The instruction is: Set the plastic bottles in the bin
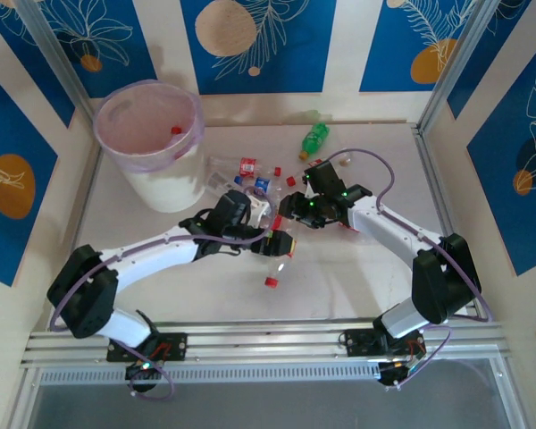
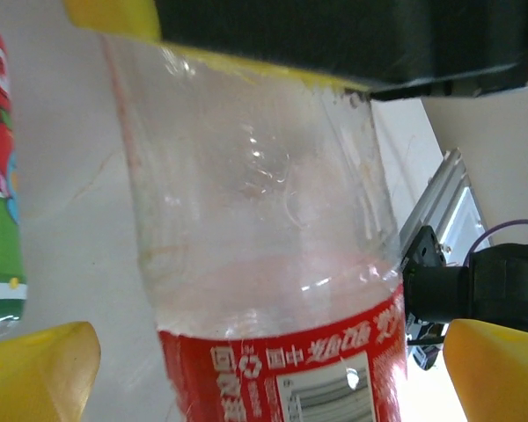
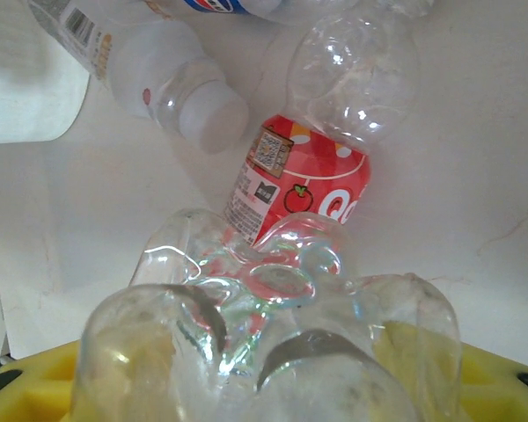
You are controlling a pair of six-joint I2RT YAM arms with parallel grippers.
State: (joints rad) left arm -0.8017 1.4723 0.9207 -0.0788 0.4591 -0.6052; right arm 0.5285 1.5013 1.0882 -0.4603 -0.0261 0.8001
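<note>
My right gripper is holding the bottle's base [image 3: 266, 294] far away from the bin, so my left gripper should first close around the red label [image 2: 290, 369], and then my right gripper should open.
A clear plastic bottle with a red label [image 2: 273, 264] stands between the yellow fingers [image 2: 35, 374] of my left gripper [image 2: 273, 360]. The gripper is open, with a gap on each side of the bottle. The bottle's far end meets a yellow and black part at the top of the left wrist view. My right gripper [image 3: 273, 378] is shut on a clear bottle [image 3: 273, 290], whose lobed base sticks out past the pads. Seen from above, both grippers [image 1: 281, 243] [image 1: 297, 206] meet mid-table. The bin [image 1: 152, 134], white with a pink liner, stands at the back left.
Several more bottles lie in a pile [image 1: 246, 174] between the bin and the grippers, among them a red apple-label one [image 3: 304, 189] and a white-capped one [image 3: 176, 83]. A green bottle [image 1: 314, 138] lies at the back. A red cap [image 1: 271, 281] is on the held bottle's neck.
</note>
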